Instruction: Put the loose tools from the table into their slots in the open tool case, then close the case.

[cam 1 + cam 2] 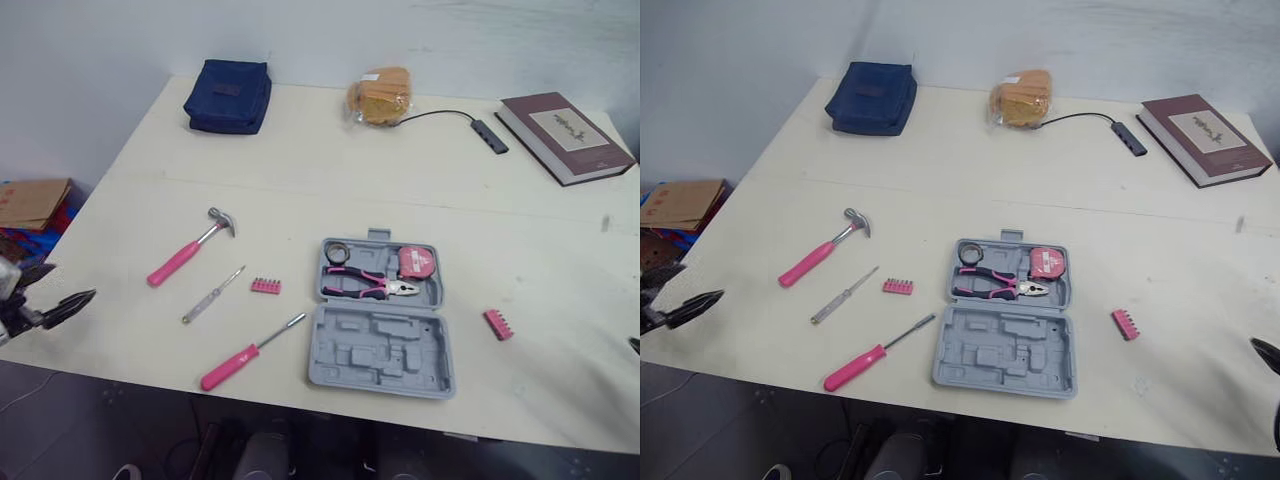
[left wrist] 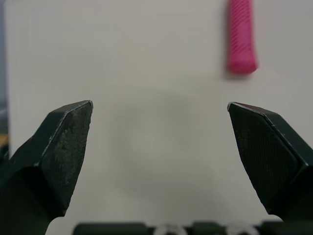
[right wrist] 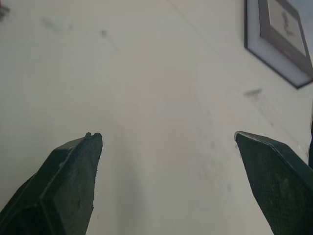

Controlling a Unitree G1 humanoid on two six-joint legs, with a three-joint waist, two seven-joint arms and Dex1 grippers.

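Note:
My gripper will lower the thin metal screwdriver [image 1: 213, 295] into a narrow slot [image 1: 372, 317] along the grey tool case's hinge, and the screwdriver will lie lengthwise there.
The grey tool case [image 1: 380, 345] lies open near the table's front edge. Its far half holds pink pliers [image 1: 370, 287], a pink tape measure [image 1: 416, 263] and a tape roll [image 1: 337, 252]. Left of it lie a pink-handled hammer [image 1: 190, 248], a thin metal screwdriver [image 1: 213, 295], a pink bit strip [image 1: 265, 286] and a pink-handled screwdriver [image 1: 250, 353]. Another pink bit strip [image 1: 498, 324] lies right of the case. My left gripper [image 1: 68, 283] hangs open at the table's left edge, short of the hammer handle [image 2: 240, 36]. My right gripper [image 3: 168, 137] is open over bare table at the right edge.
At the back of the table are a navy pouch [image 1: 228, 95], a bagged yellow item [image 1: 380, 97], a small hub on a black cable [image 1: 490, 135] and a maroon book [image 1: 565, 135]. A cardboard box [image 1: 30, 200] sits on the floor to the left.

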